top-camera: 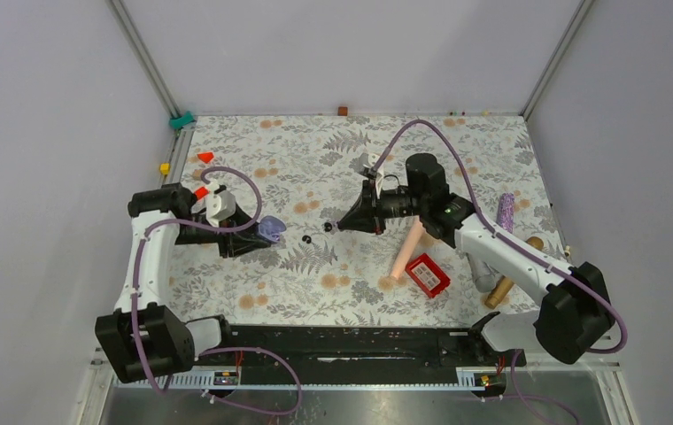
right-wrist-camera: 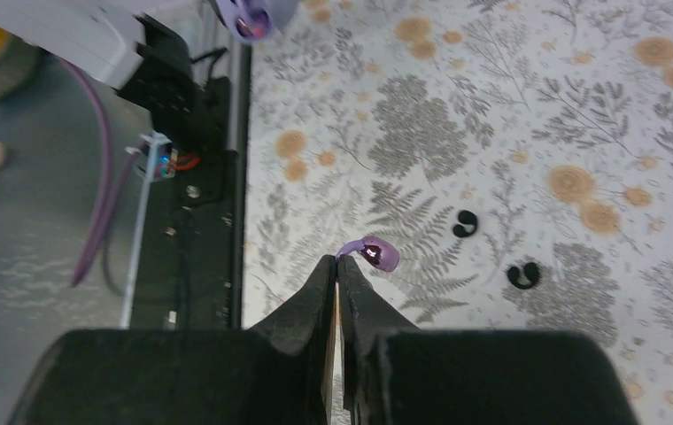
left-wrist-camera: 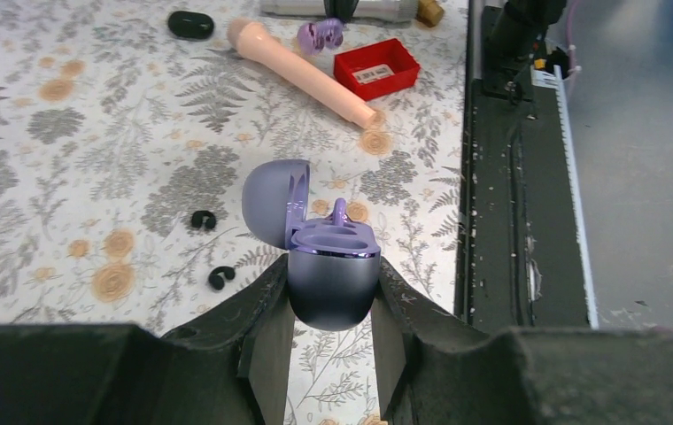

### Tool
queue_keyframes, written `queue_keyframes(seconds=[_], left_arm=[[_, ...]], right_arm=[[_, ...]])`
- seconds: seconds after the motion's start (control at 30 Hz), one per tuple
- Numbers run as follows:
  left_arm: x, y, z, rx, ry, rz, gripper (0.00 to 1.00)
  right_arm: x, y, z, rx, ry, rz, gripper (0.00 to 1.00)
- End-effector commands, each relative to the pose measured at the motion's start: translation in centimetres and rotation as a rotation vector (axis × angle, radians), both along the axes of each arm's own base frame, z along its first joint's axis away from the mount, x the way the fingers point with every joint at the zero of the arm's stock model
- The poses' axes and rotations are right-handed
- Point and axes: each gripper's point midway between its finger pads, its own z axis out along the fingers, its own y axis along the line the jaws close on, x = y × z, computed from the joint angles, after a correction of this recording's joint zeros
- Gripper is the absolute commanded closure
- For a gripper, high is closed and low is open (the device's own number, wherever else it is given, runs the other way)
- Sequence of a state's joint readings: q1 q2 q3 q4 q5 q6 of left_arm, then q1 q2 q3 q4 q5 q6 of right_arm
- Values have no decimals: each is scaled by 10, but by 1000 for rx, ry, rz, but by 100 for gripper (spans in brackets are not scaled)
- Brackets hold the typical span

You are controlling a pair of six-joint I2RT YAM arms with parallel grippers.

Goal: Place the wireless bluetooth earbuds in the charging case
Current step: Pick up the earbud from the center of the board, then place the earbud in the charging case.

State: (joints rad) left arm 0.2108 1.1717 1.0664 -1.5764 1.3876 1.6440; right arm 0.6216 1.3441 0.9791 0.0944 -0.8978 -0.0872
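My right gripper needs to level out, because it is tilting the purple earbud (right-wrist-camera: 380, 254) down at the cloth, far from the charging case (top-camera: 271, 228). I should also bring the case over.
My left gripper (left-wrist-camera: 333, 276) is shut on the lower half of a lavender charging case (left-wrist-camera: 333, 288), held above the table with its domed lid (left-wrist-camera: 273, 202) open. Something purple stands up from its tray. My right gripper (right-wrist-camera: 337, 264) is shut on the thin band of a purple earbud (right-wrist-camera: 379, 254), which hangs above the table right of the case (top-camera: 271, 228). Two small black C-shaped earbuds (left-wrist-camera: 202, 219) (left-wrist-camera: 220, 277) lie on the floral cloth between the grippers. A glossy black oval case (left-wrist-camera: 189, 24) lies farther back.
A pink cylinder (top-camera: 406, 248) and a red box (top-camera: 428, 274) lie under the right arm. A purple stick (top-camera: 506, 212) and a wooden peg (top-camera: 501, 290) lie at the right. Small red blocks (top-camera: 204, 157) sit at the far left. The black rail (top-camera: 342, 341) lines the near edge.
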Motion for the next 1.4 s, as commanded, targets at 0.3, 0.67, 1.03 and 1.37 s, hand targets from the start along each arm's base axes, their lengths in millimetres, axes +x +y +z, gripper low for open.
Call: queue_keyframes(seconds=[0.3,0.67,1.03,1.37], left_arm=[[7,-25,8,45,105,-166,100],[3,-52,1,75,140,-308,100],[18,-81,8,-61,257,-367,100],[8,-108,1,-172,406,-422,100]], right_arm=[[-32,-4,73,226,91,85,94],[-23,-3,57,248,166,93,94],[-39,-8,79,336,124,158,95],[-38,-7,87,413,87,154,95]])
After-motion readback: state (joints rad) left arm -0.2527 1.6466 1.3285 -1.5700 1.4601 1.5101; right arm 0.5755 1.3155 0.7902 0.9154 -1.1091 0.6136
